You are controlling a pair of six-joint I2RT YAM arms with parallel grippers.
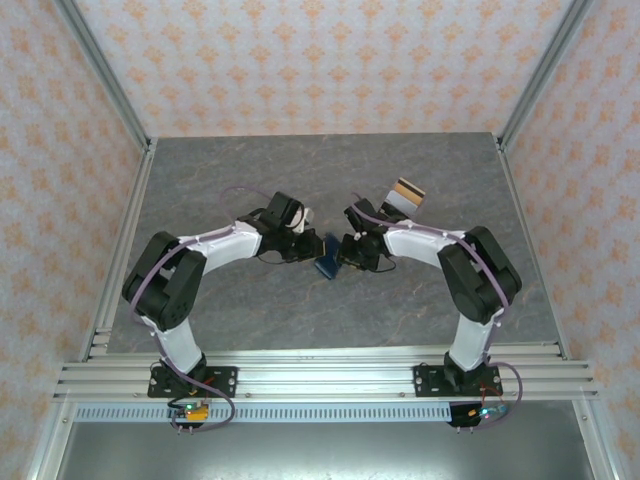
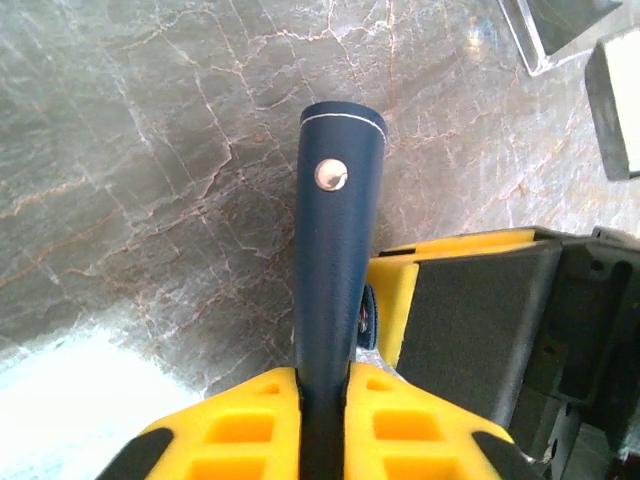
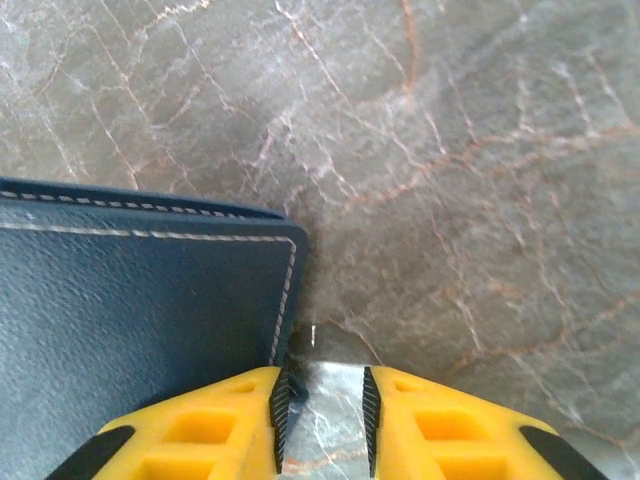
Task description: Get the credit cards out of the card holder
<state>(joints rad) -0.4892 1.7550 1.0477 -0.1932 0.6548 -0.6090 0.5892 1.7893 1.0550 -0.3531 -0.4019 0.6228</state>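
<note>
The closure tab's end (image 3: pixel 299 390) only just sticks out past one finger at the card holder's side, so my right gripper should open and close around the tab (image 2: pixel 368 318) before it pulls the cover open.
The navy blue card holder (image 1: pixel 327 264) is between both grippers at the middle of the table. My left gripper (image 2: pixel 322 375) is shut on the card holder's body (image 2: pixel 335 260), which juts out from the jaws and carries a silver snap (image 2: pixel 331 175). In the right wrist view the card holder's stitched navy face (image 3: pixel 130 320) lies just left of my right gripper (image 3: pixel 320 375). Its jaws stand a little apart, with the left fingertip against the wallet's corner. A pale glossy patch shows in the gap, and I cannot tell what it is. A stack of credit cards (image 1: pixel 405 193) lies on the table behind the right arm.
The grey marble tabletop (image 1: pixel 220 190) is fenced by aluminium rails (image 1: pixel 130 250) at the left and right edges and along the front. My right gripper's yellow finger (image 2: pixel 395 290) and black body sit close beside the tab. The card stack's pale edge (image 2: pixel 615 100) shows top right.
</note>
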